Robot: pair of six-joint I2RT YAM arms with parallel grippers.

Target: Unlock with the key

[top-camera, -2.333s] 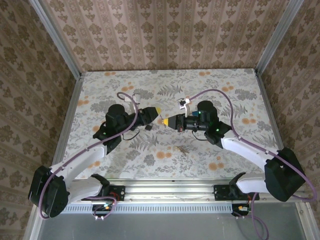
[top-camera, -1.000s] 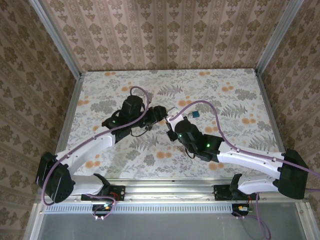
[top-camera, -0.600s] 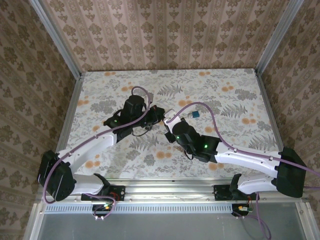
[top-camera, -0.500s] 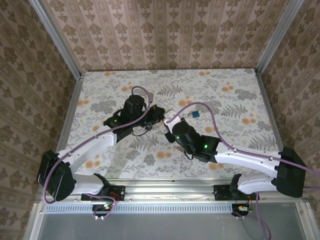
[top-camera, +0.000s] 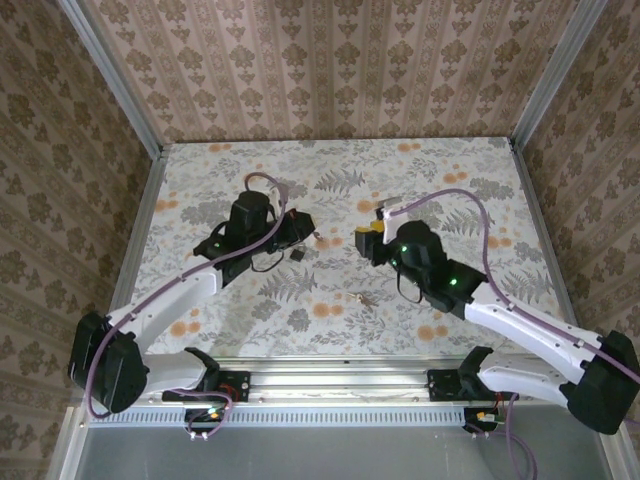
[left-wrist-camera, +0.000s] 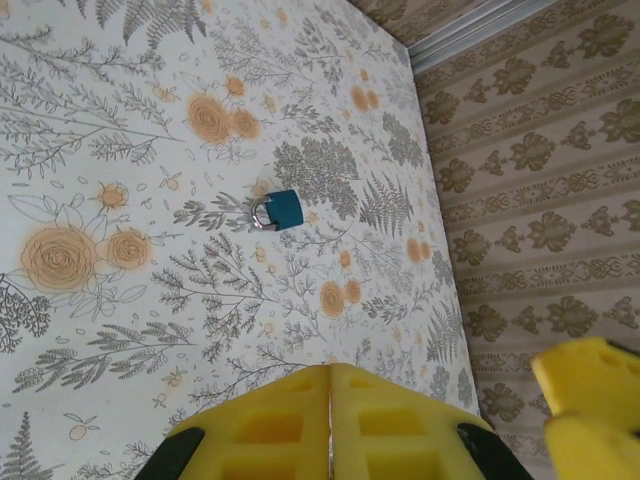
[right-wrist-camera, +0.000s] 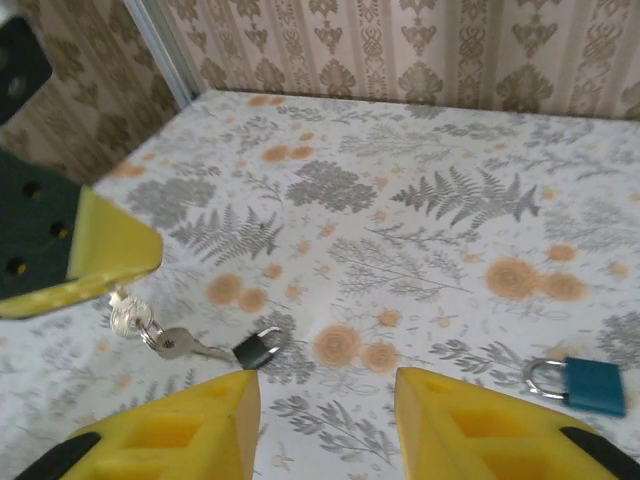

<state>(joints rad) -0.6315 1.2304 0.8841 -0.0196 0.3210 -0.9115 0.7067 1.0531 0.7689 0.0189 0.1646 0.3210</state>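
I should take the key's head [right-wrist-camera: 176, 343] with my right gripper before my left gripper holds the black padlock, because my left gripper is still holding the key by its blade.
A small black padlock [right-wrist-camera: 256, 348] lies on the flowered table, apart from a key with a key [right-wrist-camera: 185, 346] ring [right-wrist-camera: 128, 318] through its head. From above the black padlock [top-camera: 297, 255] sits just in front of my left gripper [top-camera: 303, 223]. That left gripper [left-wrist-camera: 330, 368] is shut, its yellow pads pressed together with the key's blade between them. The key's head and the ring hang from its fingertips, above the table. My right gripper [right-wrist-camera: 325, 400] is open and empty, hovering to the right of the padlock [top-camera: 365, 240].
A blue padlock [left-wrist-camera: 278, 211] with a silver shackle lies on the table, close to the right gripper [right-wrist-camera: 590, 385]. A small metal item [top-camera: 365, 298] rests toward the near edge. Patterned walls and metal rails [top-camera: 130, 260] bound the table [top-camera: 460, 170].
The right arm has swung back to the right, away from the left gripper it was nearly touching. The left gripper drew back slightly to the left. The black padlock stays on the table.
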